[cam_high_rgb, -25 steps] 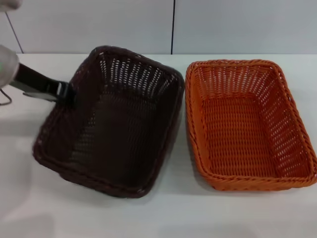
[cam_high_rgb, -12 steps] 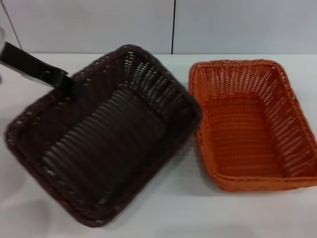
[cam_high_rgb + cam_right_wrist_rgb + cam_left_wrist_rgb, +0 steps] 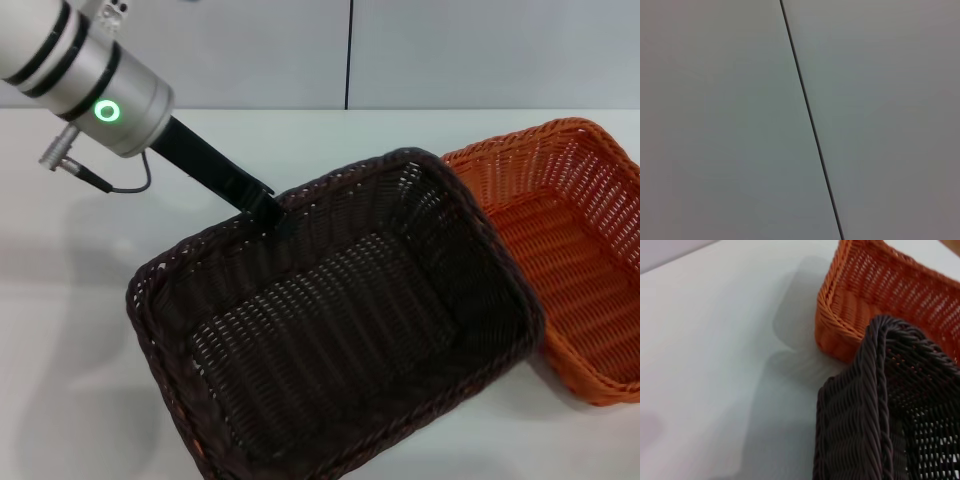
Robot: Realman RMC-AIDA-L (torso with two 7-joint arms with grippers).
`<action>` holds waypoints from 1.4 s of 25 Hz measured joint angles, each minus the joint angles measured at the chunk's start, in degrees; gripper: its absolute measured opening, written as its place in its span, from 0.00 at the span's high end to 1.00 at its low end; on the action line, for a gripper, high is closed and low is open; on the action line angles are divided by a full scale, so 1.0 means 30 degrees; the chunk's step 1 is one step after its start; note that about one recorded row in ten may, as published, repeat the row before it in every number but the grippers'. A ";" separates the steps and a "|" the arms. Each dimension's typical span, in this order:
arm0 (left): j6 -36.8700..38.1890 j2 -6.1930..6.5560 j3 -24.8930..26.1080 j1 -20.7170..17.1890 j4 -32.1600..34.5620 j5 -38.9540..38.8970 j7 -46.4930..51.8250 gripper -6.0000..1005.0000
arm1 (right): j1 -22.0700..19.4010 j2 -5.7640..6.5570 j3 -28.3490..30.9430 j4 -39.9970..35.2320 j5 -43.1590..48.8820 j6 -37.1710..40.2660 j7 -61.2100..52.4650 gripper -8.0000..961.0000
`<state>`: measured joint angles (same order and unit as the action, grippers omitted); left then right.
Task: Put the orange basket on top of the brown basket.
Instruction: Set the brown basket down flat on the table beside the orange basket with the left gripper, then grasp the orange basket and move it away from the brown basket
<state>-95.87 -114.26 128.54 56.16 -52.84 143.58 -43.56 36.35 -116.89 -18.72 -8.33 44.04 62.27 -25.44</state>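
The brown basket is tilted up by its far rim [image 3: 335, 183], so my left gripper should put it down flat and move away before the orange basket goes on top.
My left gripper [image 3: 268, 212] is shut on the far rim of the brown basket [image 3: 340, 330] and holds it lifted and tilted above the table. The brown basket's right end overlaps the left part of the orange basket [image 3: 580, 260], which sits on the table at the right and is turned askew. In the left wrist view a corner of the brown basket [image 3: 865, 430] hangs in front of the orange basket [image 3: 880, 290]. My right gripper is out of view.
The white table [image 3: 80, 330] stretches to the left and the front. A pale wall with a dark vertical seam [image 3: 349, 55] stands behind it. The right wrist view shows only that wall and its seam [image 3: 810, 120].
My left arm has lifted the brown basket and swung it right and towards me, over the orange basket's left side. The orange basket has shifted right and turned.
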 joint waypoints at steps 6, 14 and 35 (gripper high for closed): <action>0.1225 -0.0355 -0.0708 0.0470 0.0673 -0.0136 -0.1275 0.70 | -0.0060 0.0000 -0.0007 0.0131 -0.0001 -0.0087 -0.0005 0.45; 0.0869 -0.0422 -0.1057 0.0452 0.0499 0.0712 -0.0704 0.67 | -0.0100 0.0020 -0.0001 0.0141 0.0001 -0.0035 -0.0044 0.46; 0.5483 -0.1173 0.0325 -0.4318 -0.3678 -0.8964 -0.5131 0.14 | -0.1160 0.5032 -0.6165 -0.9109 1.8303 0.4884 -2.1350 0.47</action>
<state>-79.42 -117.78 129.52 43.20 -63.88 116.68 -58.95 32.87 -101.79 -37.21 -35.65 98.94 76.93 -89.50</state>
